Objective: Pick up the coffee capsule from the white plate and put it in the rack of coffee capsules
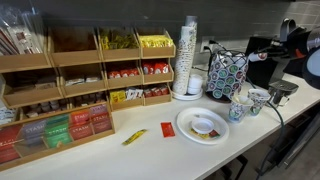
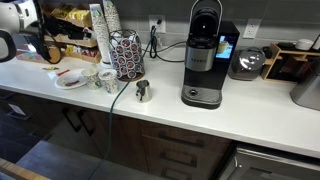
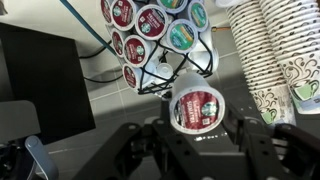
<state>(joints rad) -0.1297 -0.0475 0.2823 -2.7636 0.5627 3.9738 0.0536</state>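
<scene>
The rack's rows [image 3: 165, 33] are at a slant to my gripper, so I should first turn my gripper square to the rack and then bring the coffee capsule to the rack's upper wires.
In the wrist view my gripper [image 3: 198, 126] is shut on the coffee capsule [image 3: 197, 105], a whitish pod with a dark red lid held between the two fingers. The rack of coffee capsules [image 3: 150, 30], a dark wire carousel with red, green and teal pods, stands just beyond the held capsule and a little apart from it. The rack shows in both exterior views [image 1: 225, 72] [image 2: 125, 55]. The white plate [image 1: 188, 132] [image 2: 70, 82] lies on the counter near the rack and holds a flat brownish item. I can make out the gripper in the exterior views, at the upper right of the first and the upper left of the second.
A tall stack of patterned paper cups [image 3: 270, 50] [image 1: 188, 58] stands beside the rack. A black coffee machine [image 2: 205, 60] [image 3: 40, 80] is on its other side. Wooden tea-packet shelves [image 1: 70, 80], loose cups [image 1: 240, 108], a metal pitcher [image 2: 142, 91] and a yellow packet [image 1: 134, 137] share the counter.
</scene>
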